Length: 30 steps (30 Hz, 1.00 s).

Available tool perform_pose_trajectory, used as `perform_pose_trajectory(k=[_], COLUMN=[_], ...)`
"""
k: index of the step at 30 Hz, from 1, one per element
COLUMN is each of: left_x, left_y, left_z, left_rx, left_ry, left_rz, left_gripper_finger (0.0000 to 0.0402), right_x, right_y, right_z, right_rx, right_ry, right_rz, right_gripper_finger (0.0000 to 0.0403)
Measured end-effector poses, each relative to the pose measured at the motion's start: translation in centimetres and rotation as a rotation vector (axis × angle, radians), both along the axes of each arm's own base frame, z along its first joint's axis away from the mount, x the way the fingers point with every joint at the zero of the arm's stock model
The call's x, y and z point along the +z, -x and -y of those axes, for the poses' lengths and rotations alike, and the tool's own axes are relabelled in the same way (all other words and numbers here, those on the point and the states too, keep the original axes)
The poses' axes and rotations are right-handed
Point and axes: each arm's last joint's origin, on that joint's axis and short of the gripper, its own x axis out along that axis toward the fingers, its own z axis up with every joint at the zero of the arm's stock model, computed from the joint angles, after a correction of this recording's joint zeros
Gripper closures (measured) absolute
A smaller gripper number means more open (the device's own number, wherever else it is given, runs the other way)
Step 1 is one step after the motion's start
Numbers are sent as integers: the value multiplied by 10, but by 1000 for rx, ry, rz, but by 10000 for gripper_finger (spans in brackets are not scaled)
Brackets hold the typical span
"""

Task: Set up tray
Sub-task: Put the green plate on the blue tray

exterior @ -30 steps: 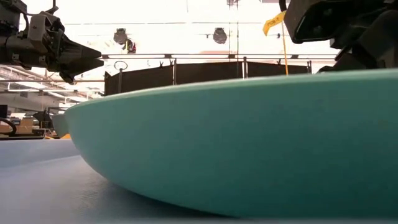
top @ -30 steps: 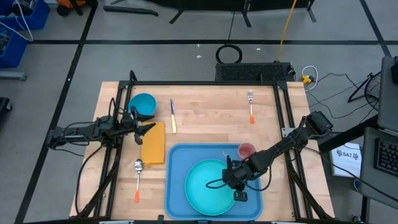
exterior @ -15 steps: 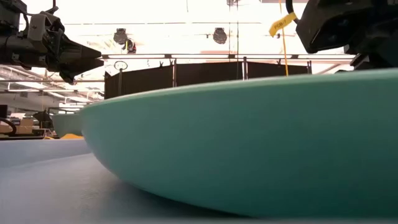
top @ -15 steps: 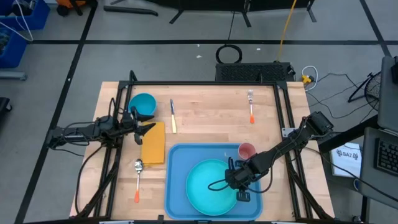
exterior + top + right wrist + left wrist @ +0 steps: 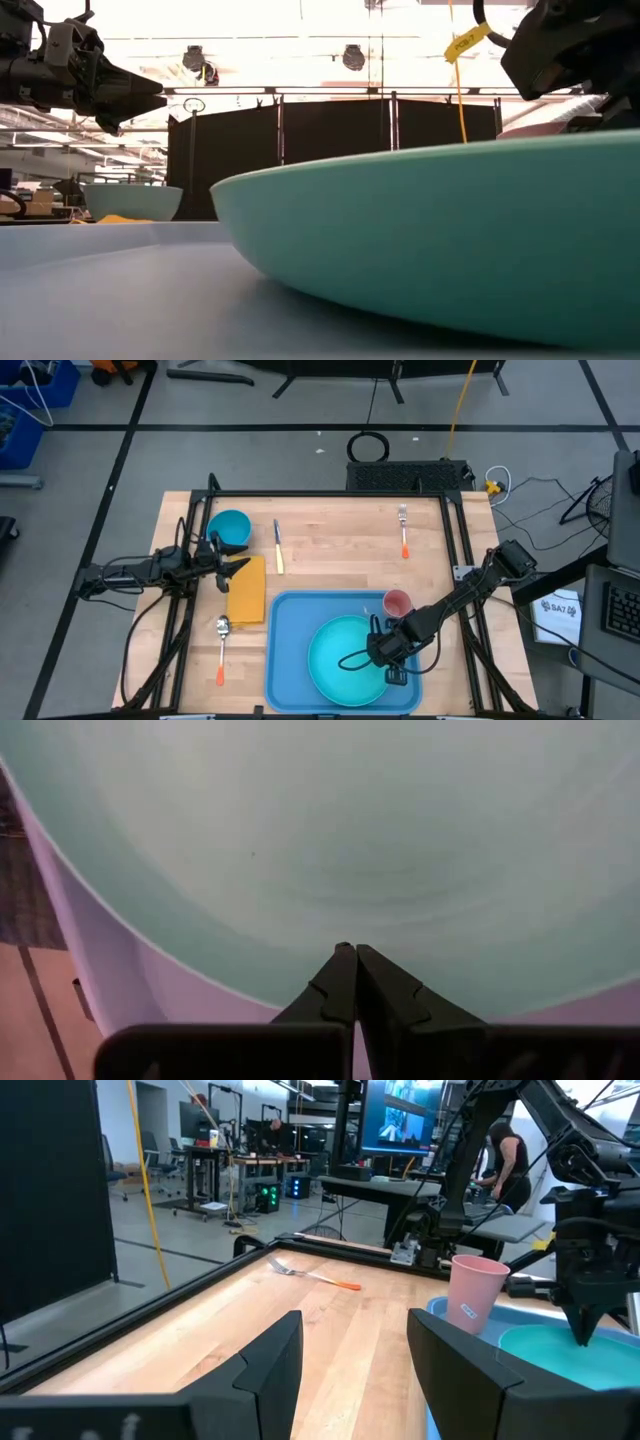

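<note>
My right gripper should go on nudging the plate's inner rim until the plate settles, then go up and open, because the turquoise plate lies flat inside the blue tray.
The blue tray lies at the table's near middle. The round turquoise plate rests flat on it and fills the low view. My right gripper is shut, pointing down at the plate's right part. My left gripper is open and empty, held above the table at the left over the yellow-orange napkin's far end; its fingers show in the left wrist view. My right gripper presses its shut fingertips down on the plate's inner surface just inside the right rim. The fingers come from above, slanting from the table's right. The plate stays flat on the tray.
A pink cup stands at the tray's far right corner, close to my right arm. A turquoise bowl and a knife lie at the far left, a fork at the far right, a spoon left of the tray.
My right gripper has moved a little toward the table's right edge, still shut. The plate has slid with it across the tray toward the right, staying flat. In the low view its left edge has drawn back and uncovered the bowl behind.
</note>
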Motion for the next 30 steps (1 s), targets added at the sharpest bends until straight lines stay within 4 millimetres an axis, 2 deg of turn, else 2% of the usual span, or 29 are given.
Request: perform_pose_trajectory(k=[14, 21, 25, 28, 30], left_x=[0, 0, 0, 1, 1], left_y=[0, 0, 0, 0, 0], left_z=[0, 0, 0, 0, 0], left_rx=[0, 0, -1, -1, -1], left_ry=[-5, -4, 3, 4, 4], left_rz=[-3, -3, -1, 9, 14], left_gripper_finger=[215, 215, 215, 215, 215], right_x=[-1, 0, 19, 46, 69], right_y=[4, 1, -9, -12, -15], right_z=[2, 1, 6, 16, 23], right_rx=[-8, -3, -27, -28, -25], right_ry=[3, 8, 44, 104, 145], right_rz=[-55, -3, 181, 353, 532], right_gripper_finger=[403, 403, 402, 399, 397])
